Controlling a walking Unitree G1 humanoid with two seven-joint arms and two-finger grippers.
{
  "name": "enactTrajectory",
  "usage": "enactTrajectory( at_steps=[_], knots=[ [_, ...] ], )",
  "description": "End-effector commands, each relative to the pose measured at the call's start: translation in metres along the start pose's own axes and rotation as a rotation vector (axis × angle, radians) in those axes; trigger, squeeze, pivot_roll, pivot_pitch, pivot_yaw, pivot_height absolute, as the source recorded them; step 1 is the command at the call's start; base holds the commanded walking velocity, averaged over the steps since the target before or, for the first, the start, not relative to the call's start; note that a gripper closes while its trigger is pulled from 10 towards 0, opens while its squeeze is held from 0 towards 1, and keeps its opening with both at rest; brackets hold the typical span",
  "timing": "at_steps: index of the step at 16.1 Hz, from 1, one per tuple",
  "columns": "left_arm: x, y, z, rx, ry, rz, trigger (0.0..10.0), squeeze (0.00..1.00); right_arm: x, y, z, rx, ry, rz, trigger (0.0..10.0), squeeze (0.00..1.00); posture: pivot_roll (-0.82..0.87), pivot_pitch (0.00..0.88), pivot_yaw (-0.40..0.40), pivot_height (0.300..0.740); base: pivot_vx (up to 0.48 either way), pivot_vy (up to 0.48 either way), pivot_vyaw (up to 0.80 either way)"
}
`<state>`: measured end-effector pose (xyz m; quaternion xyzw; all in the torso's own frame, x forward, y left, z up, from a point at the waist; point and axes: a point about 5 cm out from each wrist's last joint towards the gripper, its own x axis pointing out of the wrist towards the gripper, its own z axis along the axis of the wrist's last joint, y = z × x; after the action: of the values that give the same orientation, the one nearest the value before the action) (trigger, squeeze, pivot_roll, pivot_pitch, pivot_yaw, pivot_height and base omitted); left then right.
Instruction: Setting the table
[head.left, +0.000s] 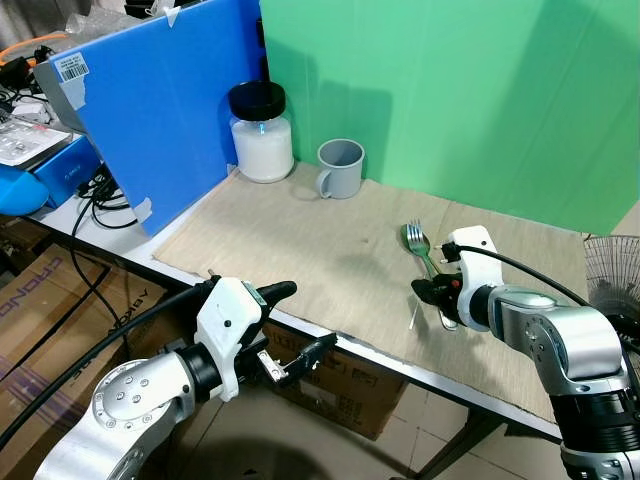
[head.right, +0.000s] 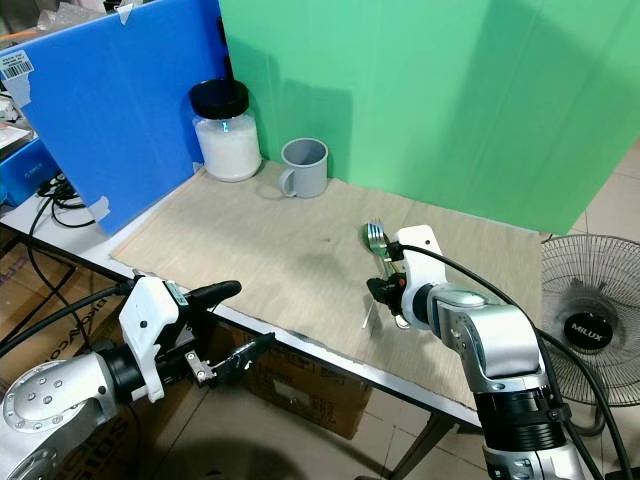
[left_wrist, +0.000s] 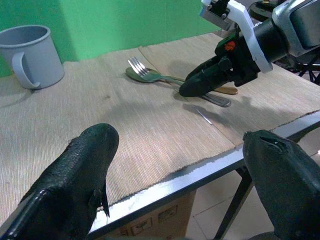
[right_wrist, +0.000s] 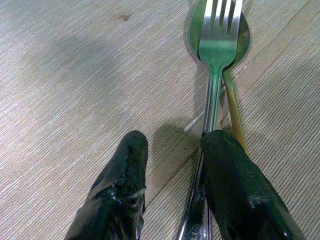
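The fork (right_wrist: 214, 85) should come up alone and leave the spoon behind when the robot lifts it, because the spoon's handle (right_wrist: 234, 111) slants away from the fork's handle.
A metal fork (right_wrist: 215, 45) lies on top of a spoon (right_wrist: 233, 112) on the beige mat (head.left: 300, 250), toward the table's right side. My right gripper (head.left: 428, 291) rests low on the mat at the cutlery's handle end. It is open, with one finger (right_wrist: 240, 190) lying over the fork's handle and the other (right_wrist: 122, 190) on bare mat beside it. A grey mug (head.left: 340, 167) stands at the back of the mat. My left gripper (head.left: 300, 322) hovers open and empty just off the table's front edge.
A white jar with a black lid (head.left: 262, 135) stands next to the mug. A blue board (head.left: 170, 100) and a green backdrop (head.left: 450, 90) wall the back. A thin white sliver (head.left: 412, 318) lies near the cutlery. Cardboard boxes sit under the table; a fan (head.right: 590, 320) stands right.
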<state>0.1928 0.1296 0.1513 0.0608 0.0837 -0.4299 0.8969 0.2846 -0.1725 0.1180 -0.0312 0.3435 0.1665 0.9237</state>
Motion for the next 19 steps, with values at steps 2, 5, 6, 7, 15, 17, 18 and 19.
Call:
enactTrajectory(
  at_steps=[2,5,6,7,15,17,18,19],
  knots=[
    [0.0007,-0.0006,-0.0008,-0.001,0.009,-0.019,10.0,0.00,0.0001,-0.0022,0.0024,-0.008,-0.005,-0.021,10.0,0.00,-0.04,0.013,0.029,0.740,0.000,0.000,0.00],
    [0.0016,0.0001,-0.0009,-0.001,0.009,-0.019,10.0,0.00,0.0041,-0.0034,-0.0001,-0.007,-0.004,-0.042,10.0,0.00,-0.04,0.017,0.030,0.740,0.000,0.000,0.00],
    [0.0015,0.0000,-0.0009,-0.001,0.009,-0.019,10.0,0.00,0.0046,-0.0029,-0.0008,-0.005,-0.003,-0.042,10.0,0.00,-0.04,0.017,0.030,0.740,0.000,0.000,0.00],
    [0.0014,-0.0002,-0.0010,-0.002,0.010,-0.020,10.0,0.00,0.0057,-0.0017,-0.0019,-0.004,-0.002,-0.042,10.0,0.00,-0.04,0.017,0.030,0.740,0.000,0.000,0.00],
    [0.0013,-0.0019,-0.0017,-0.006,0.018,-0.033,10.0,0.00,0.0072,0.0021,-0.0036,0.004,0.002,-0.022,0.0,0.00,-0.04,0.019,0.030,0.740,0.000,0.000,0.00],
    [0.0015,-0.0022,-0.0016,-0.006,0.018,-0.034,10.0,0.00,0.0068,0.0016,-0.0049,-0.001,0.008,-0.026,0.0,0.00,-0.04,0.019,0.030,0.740,0.000,0.000,0.00],
    [0.0015,-0.0022,-0.0016,-0.006,0.018,-0.034,10.0,0.00,0.0068,0.0014,-0.0053,-0.012,0.012,-0.033,0.0,0.00,-0.04,0.019,0.030,0.740,0.000,0.000,0.00],
    [0.0018,-0.0022,-0.0016,-0.006,0.018,-0.036,10.0,0.00,0.0069,0.0014,-0.0057,-0.019,0.014,-0.037,0.4,0.00,-0.04,0.019,0.031,0.740,0.000,0.000,0.00]
  ],
)
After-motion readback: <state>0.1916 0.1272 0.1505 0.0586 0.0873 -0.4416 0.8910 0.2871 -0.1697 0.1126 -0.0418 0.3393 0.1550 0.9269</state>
